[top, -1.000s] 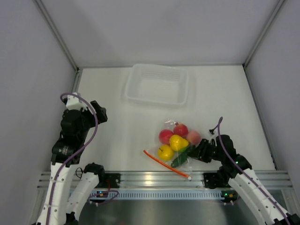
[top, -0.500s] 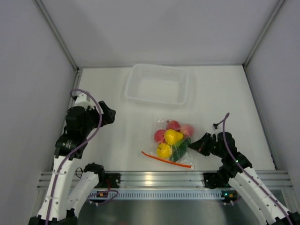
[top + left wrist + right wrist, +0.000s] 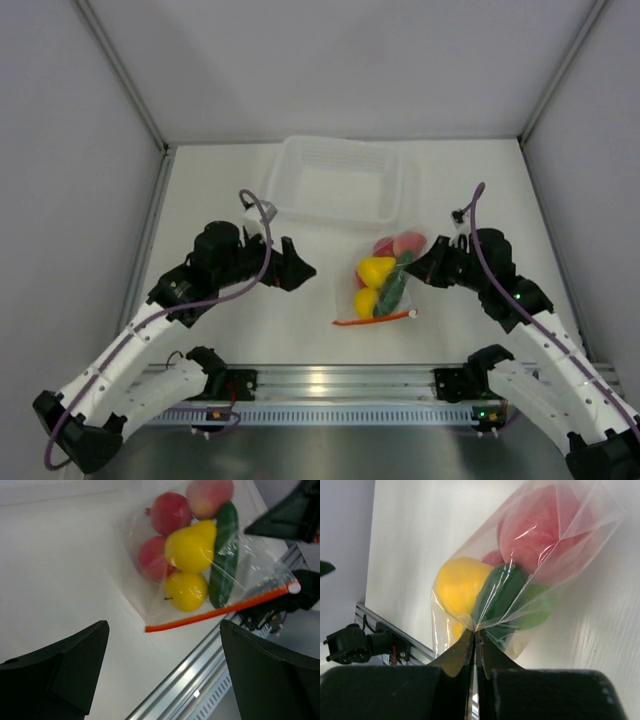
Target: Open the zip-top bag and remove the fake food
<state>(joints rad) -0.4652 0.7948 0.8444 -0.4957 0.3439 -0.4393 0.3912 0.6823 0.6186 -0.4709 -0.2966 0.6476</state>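
Note:
My right gripper should lift and turn the bag (image 3: 383,284) to bring the zip's white slider (image 3: 413,313) toward my left gripper, because the slider lies away from my left gripper now.
The clear zip-top bag (image 3: 392,290) lies right of the table's middle, its orange-red zip strip (image 3: 372,319) along the near edge. It holds fake food: red and pink round fruits (image 3: 398,243), a yellow pear (image 3: 376,270), a yellow round one, and a dark green cucumber (image 3: 392,290). My right gripper (image 3: 413,270) is shut on the bag's plastic at its right side; the wrist view shows the film pinched between the fingers (image 3: 476,632). My left gripper (image 3: 298,270) is open and empty, left of the bag; in its wrist view the bag (image 3: 200,560) lies ahead of it.
A translucent white rectangular basket (image 3: 335,180) stands behind the bag at the back middle. The aluminium rail (image 3: 320,380) runs along the table's near edge. Grey walls close in the left and right sides.
My right gripper has carried the bag back and to the right, nearer the basket. My left arm has swung right and down toward the bag, now close to its left side.

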